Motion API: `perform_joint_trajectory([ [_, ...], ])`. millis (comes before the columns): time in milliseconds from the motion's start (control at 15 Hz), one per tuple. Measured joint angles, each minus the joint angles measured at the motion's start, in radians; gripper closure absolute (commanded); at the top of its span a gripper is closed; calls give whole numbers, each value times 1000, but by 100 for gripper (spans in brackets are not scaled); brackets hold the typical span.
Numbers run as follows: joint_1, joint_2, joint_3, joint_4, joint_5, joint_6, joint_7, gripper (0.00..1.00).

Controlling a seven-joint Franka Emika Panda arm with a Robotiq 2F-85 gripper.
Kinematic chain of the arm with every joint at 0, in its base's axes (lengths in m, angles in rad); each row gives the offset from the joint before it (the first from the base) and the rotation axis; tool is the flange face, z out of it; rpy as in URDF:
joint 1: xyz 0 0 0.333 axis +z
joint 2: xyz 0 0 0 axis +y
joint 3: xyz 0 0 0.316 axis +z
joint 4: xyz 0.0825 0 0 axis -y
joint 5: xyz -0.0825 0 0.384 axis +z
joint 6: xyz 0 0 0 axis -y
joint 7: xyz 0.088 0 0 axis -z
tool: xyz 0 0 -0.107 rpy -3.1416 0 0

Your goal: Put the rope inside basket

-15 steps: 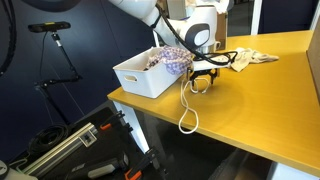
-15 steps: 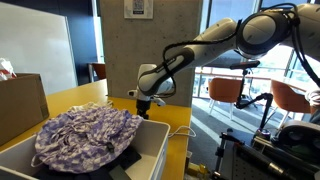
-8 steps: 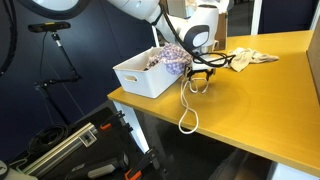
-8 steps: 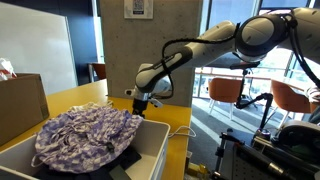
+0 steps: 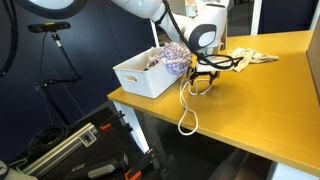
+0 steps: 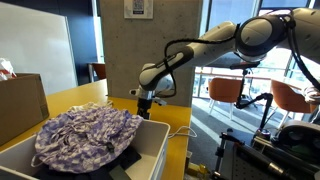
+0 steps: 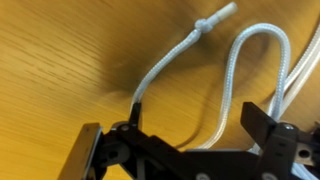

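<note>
The rope's knotted piece [image 7: 142, 88] is under one finger of my gripper, so I should move toward the basket and bring my fingers around the rope's curved loop [image 7: 232, 66].
A white rope [image 5: 186, 108] lies on the wooden table, running from beside the basket to a loop near the front edge. It also shows in the wrist view [image 7: 172, 67] with a knotted end and a curved loop, and faintly in an exterior view [image 6: 181, 130]. The white basket [image 5: 136, 82] stands at the table's corner with a purple patterned cloth [image 6: 85, 135] in it. My gripper [image 5: 203, 82] hangs low over the rope's upper part, next to the basket [image 6: 155, 150]. In the wrist view its fingers [image 7: 185, 145] are spread apart with rope strands between them.
A crumpled beige cloth [image 5: 256, 57] lies behind the gripper. The table's front edge [image 5: 200, 148] is close to the rope's loop. A cardboard box [image 6: 22, 105] stands beyond the basket. Chairs and equipment stand on the floor around.
The arm has shifted slightly above the rope. The rope and basket have not moved.
</note>
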Motion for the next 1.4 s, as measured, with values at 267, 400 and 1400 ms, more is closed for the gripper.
perform_joint_trajectory([
  [267, -16, -6, -2, 5, 0, 8, -6, 0],
  [400, -14, -23, -1, 1, 0, 12, -6, 0],
  [1400, -76, -14, -6, 15, 76, -86, -73, 0],
])
